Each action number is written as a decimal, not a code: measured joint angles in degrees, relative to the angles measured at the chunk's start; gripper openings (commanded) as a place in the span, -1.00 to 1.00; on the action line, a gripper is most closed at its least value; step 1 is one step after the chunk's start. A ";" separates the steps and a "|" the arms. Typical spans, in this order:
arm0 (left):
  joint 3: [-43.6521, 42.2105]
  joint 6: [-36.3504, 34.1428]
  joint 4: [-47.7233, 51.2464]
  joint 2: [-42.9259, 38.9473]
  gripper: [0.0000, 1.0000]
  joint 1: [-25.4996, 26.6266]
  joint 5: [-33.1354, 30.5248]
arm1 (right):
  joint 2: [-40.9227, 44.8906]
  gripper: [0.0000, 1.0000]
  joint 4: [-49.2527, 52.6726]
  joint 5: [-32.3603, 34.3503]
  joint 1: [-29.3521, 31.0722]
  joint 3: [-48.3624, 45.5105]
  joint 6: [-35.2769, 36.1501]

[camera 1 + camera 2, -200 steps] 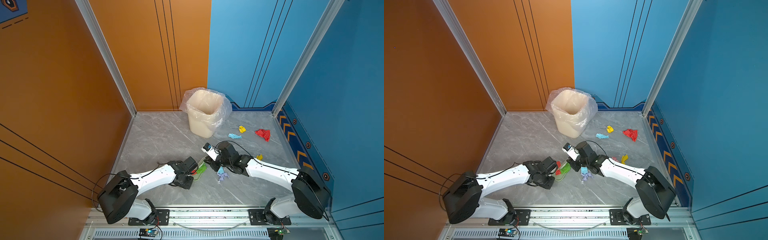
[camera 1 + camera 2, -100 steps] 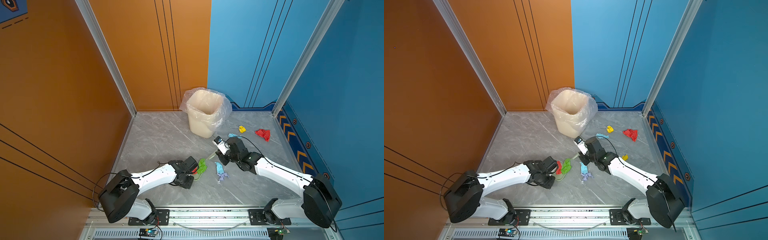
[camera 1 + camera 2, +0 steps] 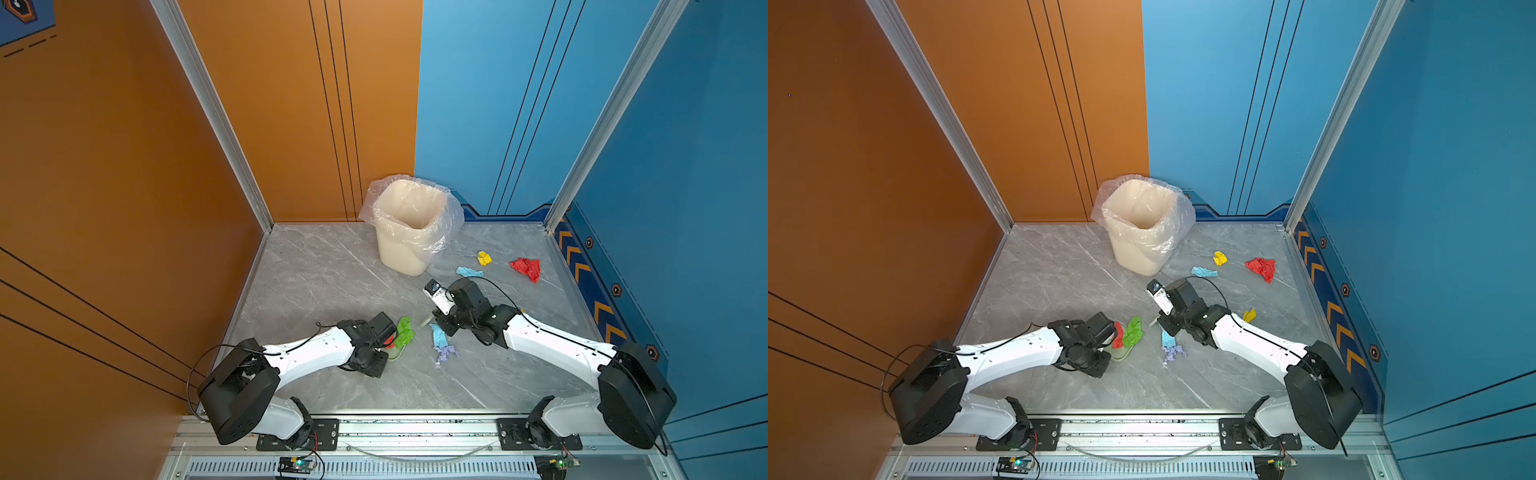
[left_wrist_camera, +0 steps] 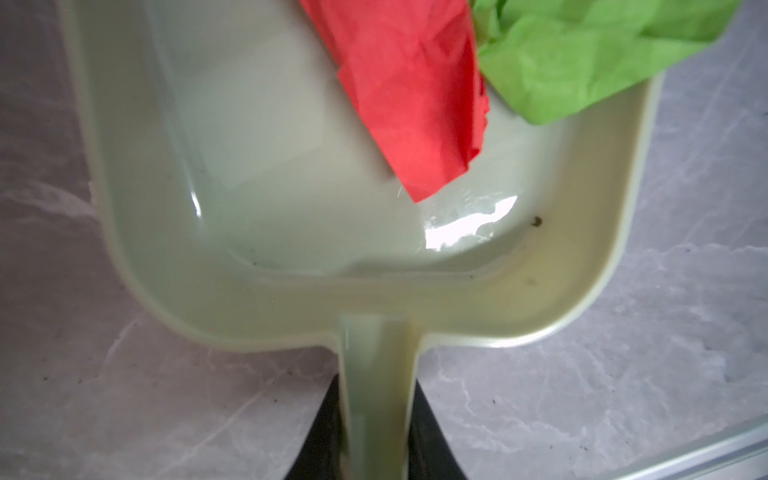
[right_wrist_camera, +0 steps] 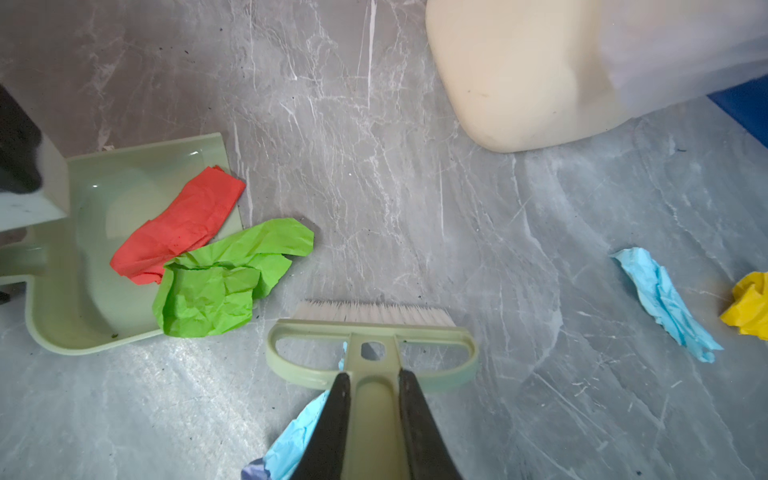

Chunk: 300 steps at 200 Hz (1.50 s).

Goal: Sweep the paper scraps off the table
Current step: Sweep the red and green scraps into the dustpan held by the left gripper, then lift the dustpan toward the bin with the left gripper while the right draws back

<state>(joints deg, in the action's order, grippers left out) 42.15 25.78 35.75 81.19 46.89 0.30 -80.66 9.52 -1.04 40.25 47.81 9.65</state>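
The green scrap is still hanging out over the dustpan's open edge [image 5: 249, 260], so the robot's right gripper should sweep it fully in with the brush before its left gripper lifts the dustpan to the bin [image 3: 416, 204].
My left gripper [image 4: 376, 386] is shut on the handle of the pale green dustpan [image 4: 291, 232], which lies flat on the grey marble table [image 3: 324, 282]. One red scrap [image 5: 178, 226] lies inside the pan. A green scrap [image 5: 216, 286] rests half over its open lip. My right gripper [image 5: 374, 376] is shut on the handle of the pale green brush [image 5: 370, 328], whose bristles stand just beside the green scrap. A light blue scrap [image 3: 437, 336] and a lilac one [image 3: 445, 352] lie in front of the brush, partly under the gripper.
The cream bin [image 3: 399, 253] with a clear liner stands at the back middle. Right of it lie a light blue scrap [image 3: 469, 272], a yellow scrap [image 3: 483, 258] and a red scrap [image 3: 527, 268]. Another yellow scrap [image 3: 1249, 314] shows beside the right arm.
The right gripper drew the brush back from the dustpan's mouth toward the right, leaving the green scrap on the lip. The left arm and dustpan stayed still.
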 measured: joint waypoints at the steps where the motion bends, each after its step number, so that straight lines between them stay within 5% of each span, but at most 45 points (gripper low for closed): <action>1: 0.00 0.00 0.00 0.00 -1.00 0.00 0.00 | -0.09 -1.00 -0.09 0.00 0.09 0.00 0.00; 175: 0.42 -0.44 -0.04 0.46 -1.00 0.00 -0.28 | -0.79 -1.00 -4.72 -7.74 3.50 0.48 1.18; 233: 0.42 -0.44 -0.20 -2.03 -1.00 0.04 -4.79 | 5.40 -1.00 -2.91 -6.67 -2.60 -0.31 2.14; 300: 6.32 -2.19 4.83 -3.63 -1.00 -0.13 -9.31 | 14.97 -1.00 -4.46 -15.13 -10.64 -4.24 -0.92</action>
<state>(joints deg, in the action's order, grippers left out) 48.47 23.59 40.58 77.56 46.76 -9.02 -65.69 5.06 -16.16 29.61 43.57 8.73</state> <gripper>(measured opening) 0.216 0.194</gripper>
